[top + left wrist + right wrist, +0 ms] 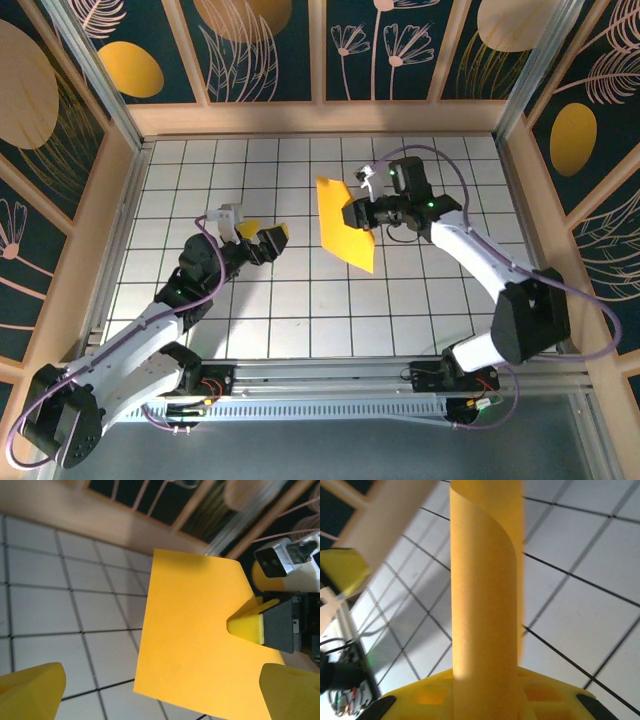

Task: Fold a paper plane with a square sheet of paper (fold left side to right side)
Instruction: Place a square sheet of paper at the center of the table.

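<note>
My gripper will make the square sheet (342, 233) bow into a rounded bend when I fold it, because the sheet sticks out smooth and uncreased from its pinched edge (356, 212).
The square sheet of paper (340, 225), plain orange-yellow, hangs tilted above the middle of the white grid table (300, 320). My right gripper (358, 213) is shut on its right edge. In the right wrist view the sheet (485, 605) rises edge-on from between the yellow jaws and curls slightly; my right gripper (485, 695) clamps it. My left gripper (265, 240) stands open just left of the sheet, apart from it. In the left wrist view its yellow fingertips (35, 690) sit wide apart below the sheet (195, 630). A paper plane is out of view.
Wooden walls with dark floral panels (265, 45) close in the table at the back and both sides. A metal rail (330, 385) with both arm bases runs along the near edge. A purple cable (450, 165) loops over the right arm.
</note>
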You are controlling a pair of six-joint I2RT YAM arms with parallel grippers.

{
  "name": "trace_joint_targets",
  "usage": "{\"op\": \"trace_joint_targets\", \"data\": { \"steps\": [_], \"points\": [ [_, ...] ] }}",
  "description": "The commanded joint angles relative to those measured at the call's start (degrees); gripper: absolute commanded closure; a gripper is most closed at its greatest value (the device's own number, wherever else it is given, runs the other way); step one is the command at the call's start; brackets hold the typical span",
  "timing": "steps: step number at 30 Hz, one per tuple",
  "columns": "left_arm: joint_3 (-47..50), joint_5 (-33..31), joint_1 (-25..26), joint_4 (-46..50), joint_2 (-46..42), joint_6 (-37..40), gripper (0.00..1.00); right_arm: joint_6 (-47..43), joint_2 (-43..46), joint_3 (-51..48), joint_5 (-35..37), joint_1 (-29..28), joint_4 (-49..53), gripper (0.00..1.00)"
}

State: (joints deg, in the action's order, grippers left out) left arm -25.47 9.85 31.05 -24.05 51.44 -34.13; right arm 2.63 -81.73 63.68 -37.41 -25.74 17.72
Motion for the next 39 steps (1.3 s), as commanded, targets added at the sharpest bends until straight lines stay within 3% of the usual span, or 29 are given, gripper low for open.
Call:
{"op": "trace_joint_targets", "data": {
  "steps": [1, 14, 21, 24, 28, 30, 36, 39],
  "points": [
    [0.7, 7.8, -0.2, -7.9, -1.3, 5.1, 0.01, -5.3, 5.0, 0.6, -9.8, -0.1, 3.3, 0.78],
    [-6.1, 25.3, -0.2, -12.0, 5.7, 10.8, 0.01, -7.7, 14.0, 4.7, -27.4, -1.1, 6.8, 0.81],
    [-12.0, 36.5, -0.2, -10.8, 11.7, 12.7, 0.02, -11.8, 12.8, 5.7, -24.2, -1.6, 11.3, 0.81],
    [-13.9, 38.7, -0.2, -8.9, 13.4, 14.2, 0.21, -13.0, 11.8, 5.6, -20.6, -1.5, 12.2, 0.8],
    [-14.7, 39.2, -0.2, -7.5, 14.6, 14.7, 0.68, -13.6, 11.0, 4.9, -17.2, -0.6, 12.2, 0.79],
    [-14.2, 38.2, -0.3, -7.4, 14.8, 14.3, 0.83, -13.0, 11.1, 4.2, -16.3, 0.0, 11.2, 0.75],
    [-12.4, 33.3, -0.2, -7.1, 14.8, 11.8, 1.0, -11.0, 11.9, 2.0, -11.2, 1.2, 8.6, 0.66],
    [-12.8, 30.2, -0.2, -4.0, 15.8, 9.7, 1.0, -8.7, 12.2, 0.5, -7.3, 2.0, 6.7, 0.55]
  ]
}}
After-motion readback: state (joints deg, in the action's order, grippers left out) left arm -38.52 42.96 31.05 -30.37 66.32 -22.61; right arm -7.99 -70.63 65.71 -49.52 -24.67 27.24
